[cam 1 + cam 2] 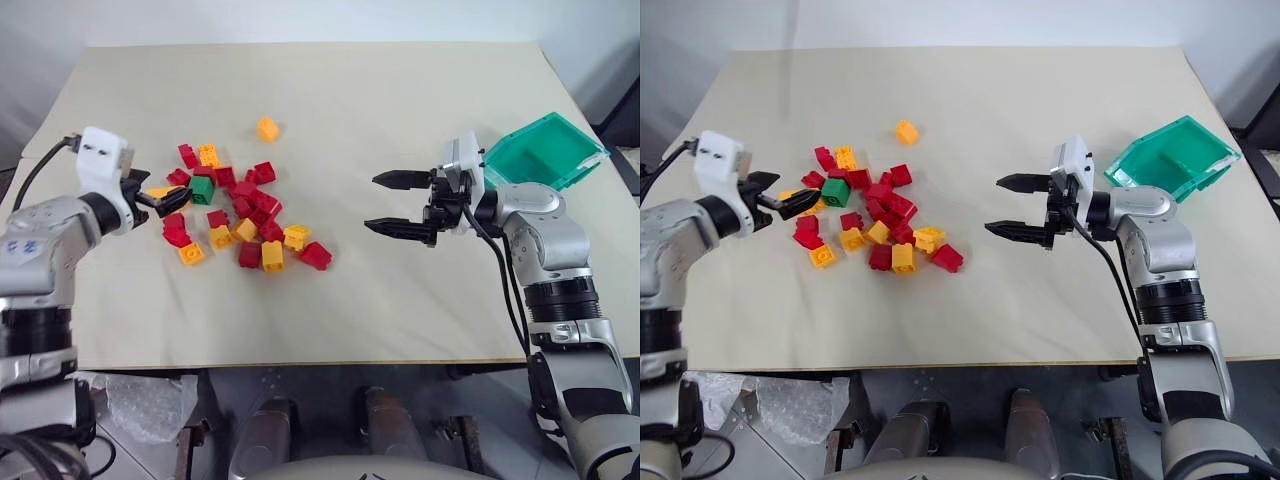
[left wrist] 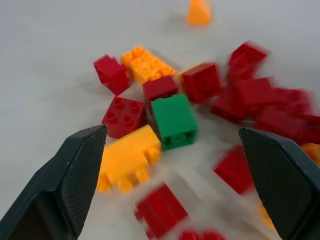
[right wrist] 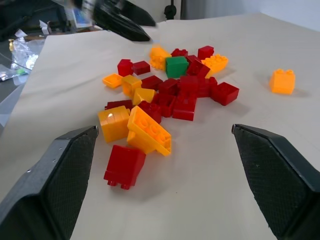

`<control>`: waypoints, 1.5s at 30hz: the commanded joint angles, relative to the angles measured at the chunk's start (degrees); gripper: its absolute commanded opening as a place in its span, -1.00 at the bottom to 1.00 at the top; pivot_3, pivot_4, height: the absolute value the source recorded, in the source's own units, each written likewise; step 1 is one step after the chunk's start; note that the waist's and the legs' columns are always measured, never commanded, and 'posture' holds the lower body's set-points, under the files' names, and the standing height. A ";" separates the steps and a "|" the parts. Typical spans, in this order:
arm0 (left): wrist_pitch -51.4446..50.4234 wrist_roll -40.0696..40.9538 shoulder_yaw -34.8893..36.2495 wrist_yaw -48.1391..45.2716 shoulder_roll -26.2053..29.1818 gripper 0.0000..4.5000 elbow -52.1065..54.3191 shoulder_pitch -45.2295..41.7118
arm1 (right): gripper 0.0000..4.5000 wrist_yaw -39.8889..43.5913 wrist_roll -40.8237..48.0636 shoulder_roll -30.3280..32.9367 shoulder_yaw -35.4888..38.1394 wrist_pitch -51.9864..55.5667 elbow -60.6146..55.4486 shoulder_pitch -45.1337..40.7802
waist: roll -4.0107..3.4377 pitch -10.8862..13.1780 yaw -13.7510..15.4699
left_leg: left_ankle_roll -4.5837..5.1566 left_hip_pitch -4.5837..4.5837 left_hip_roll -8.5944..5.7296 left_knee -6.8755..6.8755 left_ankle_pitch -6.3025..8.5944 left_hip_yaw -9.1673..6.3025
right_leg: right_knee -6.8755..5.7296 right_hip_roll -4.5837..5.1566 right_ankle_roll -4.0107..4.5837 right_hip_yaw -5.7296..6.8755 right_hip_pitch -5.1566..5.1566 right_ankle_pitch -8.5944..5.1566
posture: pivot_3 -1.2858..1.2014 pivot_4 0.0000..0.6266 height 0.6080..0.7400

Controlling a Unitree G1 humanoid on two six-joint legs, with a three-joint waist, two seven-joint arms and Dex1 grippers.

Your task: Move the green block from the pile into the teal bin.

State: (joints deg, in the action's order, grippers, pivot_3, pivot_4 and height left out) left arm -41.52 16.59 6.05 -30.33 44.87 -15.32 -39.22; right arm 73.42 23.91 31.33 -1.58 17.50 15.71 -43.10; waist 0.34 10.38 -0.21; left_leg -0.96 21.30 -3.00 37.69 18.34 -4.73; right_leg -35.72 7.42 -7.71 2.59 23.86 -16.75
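I should keep moving my left gripper in until its open fingers close on the green block, as its near end is clear and midway ahead of them.
The green block lies at the left side of the pile of red and yellow-orange bricks, with red bricks touching it. My left gripper is open, low over the table just left of the pile; in the left wrist view the green block sits ahead between its two fingers, apart from both. My right gripper is open and empty, pointing left at the pile from the right. The teal bin stands tilted at the right edge, behind my right arm.
A lone orange brick lies beyond the pile. The beige table has bare room between the pile and my right gripper. A crumpled plastic sheet lies below the table's front edge at the left.
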 commanded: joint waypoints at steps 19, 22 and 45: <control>9.02 -19.54 -16.10 -13.99 -10.20 0.99 -51.12 -30.63 | 1.00 -0.19 0.24 0.56 0.77 -0.38 -0.81 -1.02 | 0.04 0.02 0.00 | 0.04 0.11 -0.06 0.26 0.01 0.52 | -0.14 0.01 -0.11 0.03 0.04 0.05 | 0.03 -0.52 1.00; 10.51 -19.67 -14.01 -9.35 -10.67 0.91 -54.19 -32.27 | 1.00 -0.29 0.22 0.55 0.89 -0.53 -0.74 -1.08 | 0.04 0.02 -0.08 | 0.04 0.10 -0.06 0.28 0.01 0.53 | -0.18 0.01 -0.12 0.02 0.05 0.06 | 0.03 -0.52 1.00; 15.63 -8.09 -7.58 -32.30 -6.84 -0.34 -14.16 -19.68 | 1.00 -2.73 1.37 7.92 6.48 0.95 -5.92 5.95 | 0.08 0.05 0.03 | 0.06 0.34 -0.06 0.37 0.02 0.47 | -0.17 0.10 -0.15 -0.02 0.24 0.08 | 0.03 -0.52 1.00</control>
State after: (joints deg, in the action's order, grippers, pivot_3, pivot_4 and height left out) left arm -26.99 5.48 -2.17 -59.75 38.53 -37.09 -59.57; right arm 71.28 24.09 38.29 2.96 18.50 11.95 -36.98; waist 0.42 10.42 -0.18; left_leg -0.91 21.64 -3.05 38.08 18.35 -4.27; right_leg -35.90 7.53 -7.86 2.56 24.10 -16.67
